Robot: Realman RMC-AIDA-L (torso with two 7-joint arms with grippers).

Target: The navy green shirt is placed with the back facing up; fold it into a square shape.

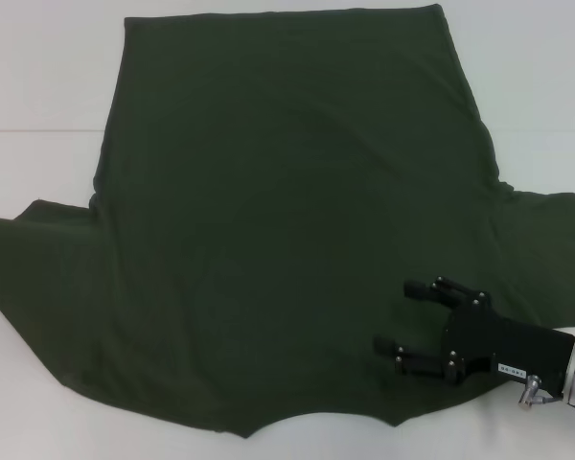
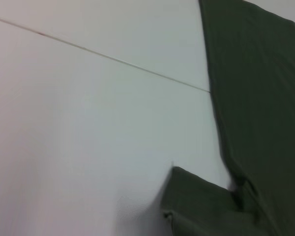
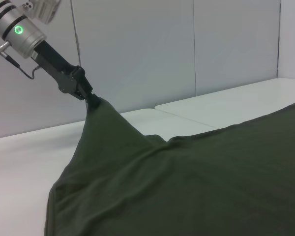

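Observation:
The sleeve end [image 3: 101, 107] is rising in the fingers and the body of the shirt lies flat, so my left gripper should now bring the sleeve inward until it rests on the shirt's body [image 1: 216, 273].
The navy green shirt [image 1: 287, 220] lies spread on the white table, hem at the far side and sleeves out to both sides. My right gripper [image 1: 402, 316] hovers open over the shirt's near right part, fingers pointing left, with nothing between them. The head view does not show my left gripper. In the right wrist view my left gripper [image 3: 91, 97] is shut on a pinch of the shirt [image 3: 187, 177] at its sleeve end, pulling the cloth up into a peak. The left wrist view shows only the shirt's side edge and sleeve [image 2: 255, 123].
The white table [image 1: 38, 86] has a thin seam [image 1: 38, 130] running across it, also visible as a seam [image 2: 98, 54] in the left wrist view. Bare tabletop lies to the left and right of the shirt. A pale wall [image 3: 187, 44] stands behind the table.

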